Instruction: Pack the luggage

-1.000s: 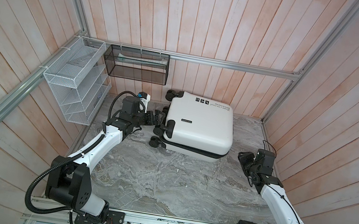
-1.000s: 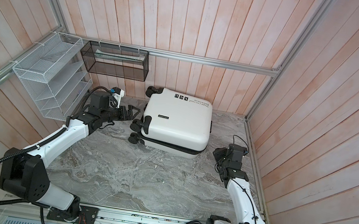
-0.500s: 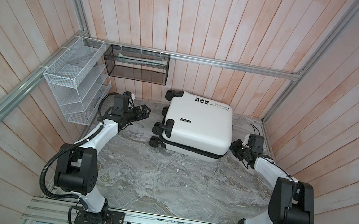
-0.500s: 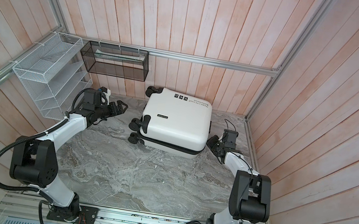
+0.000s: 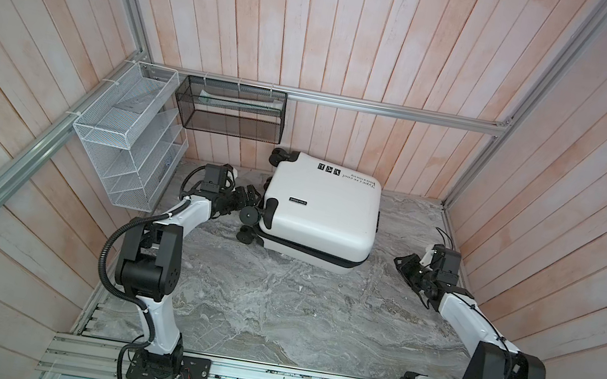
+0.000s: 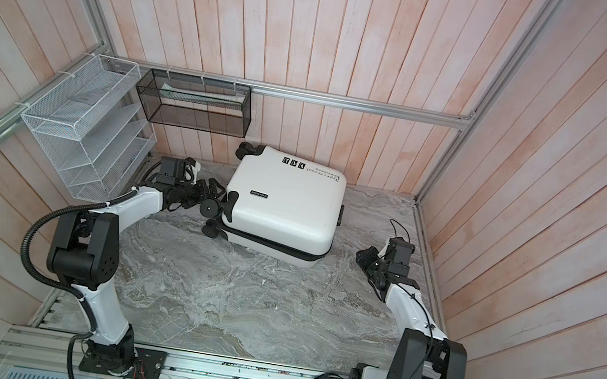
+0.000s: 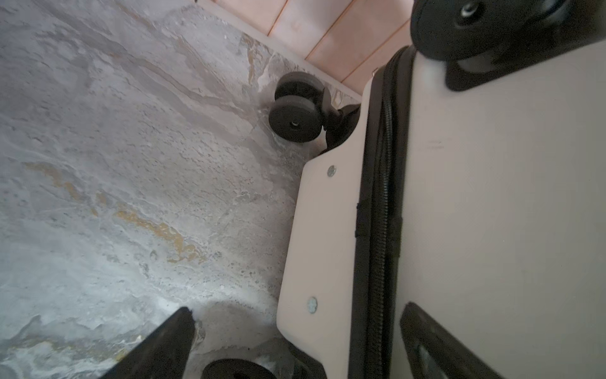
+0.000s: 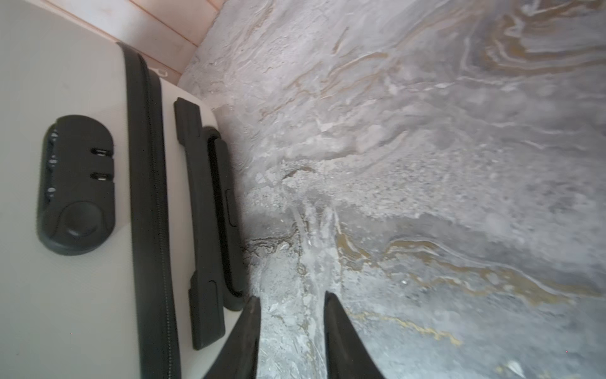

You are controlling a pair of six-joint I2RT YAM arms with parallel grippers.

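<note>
Next, I bring my left gripper round to the luggage's lettered edge (image 5: 343,172) and help turn the luggage's wheels (image 5: 249,216) toward the front, as they face the white wire rack.
The luggage (image 5: 321,210) (image 6: 286,204), a small white hard-shell suitcase, lies flat and zipped shut at the back of the marble table (image 5: 272,311). My left gripper (image 5: 249,200) (image 6: 214,191) is at its wheel end, wide open. In the left wrist view its fingers (image 7: 170,341) stand either side of the lower shell corner (image 7: 324,229), apart from it, with a black wheel (image 7: 295,118) beyond. My right gripper (image 5: 401,260) (image 6: 363,257) hangs off the handle end, narrowly open and empty (image 8: 292,305). The black handle (image 8: 210,213) and lock (image 8: 75,183) are beside it.
A white wire rack (image 5: 125,138) hangs on the left wall. A black mesh basket (image 5: 231,108) with a pale item inside hangs on the back wall above the suitcase's wheels. Wooden walls close in on three sides, and the right arm is near the right wall.
My left gripper drew back from the wheels and has come in to them again. My right gripper went close to the handle end and has backed off a little. The suitcase slid a little to the left.
</note>
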